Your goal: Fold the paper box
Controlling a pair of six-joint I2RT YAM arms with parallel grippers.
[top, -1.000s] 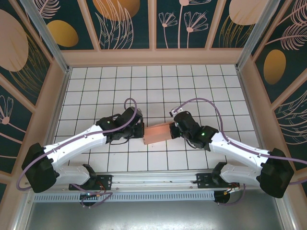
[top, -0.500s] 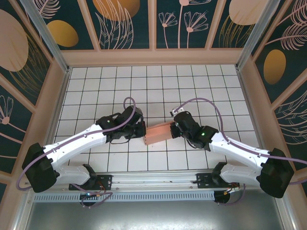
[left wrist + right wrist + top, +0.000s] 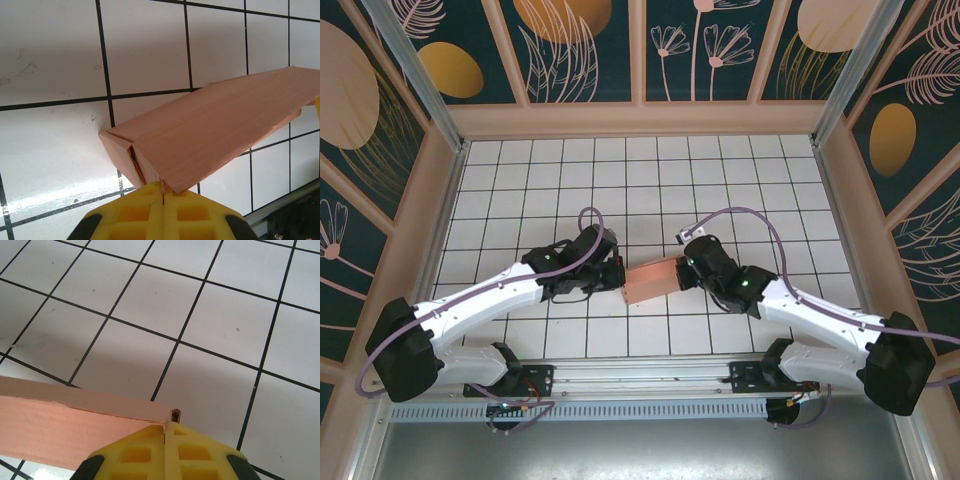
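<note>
My right gripper's closed fingers are pinching the slanting box by just its end corner, so next my right gripper opens wide and goes over both sides of the box's end.
The salmon-pink paper box is a small flat rectangular box held between the two arms, a little above the white tiled floor. My left gripper is shut on the box's left end. In the left wrist view its yellow fingers pinch a thin card edge at the box's near corner, where a folded end flap shows a narrow gap. My right gripper is shut on the box's right end. In the right wrist view its tips clamp the box's end corner, beside a small open slot.
The white tiled floor stretches behind the box towards the back wall. Patterned panel walls close the cell at the left, right and back. A metal rail with the arm bases runs along the near edge.
The box and both grippers have shifted slightly to the right. Both grips stay as they were.
</note>
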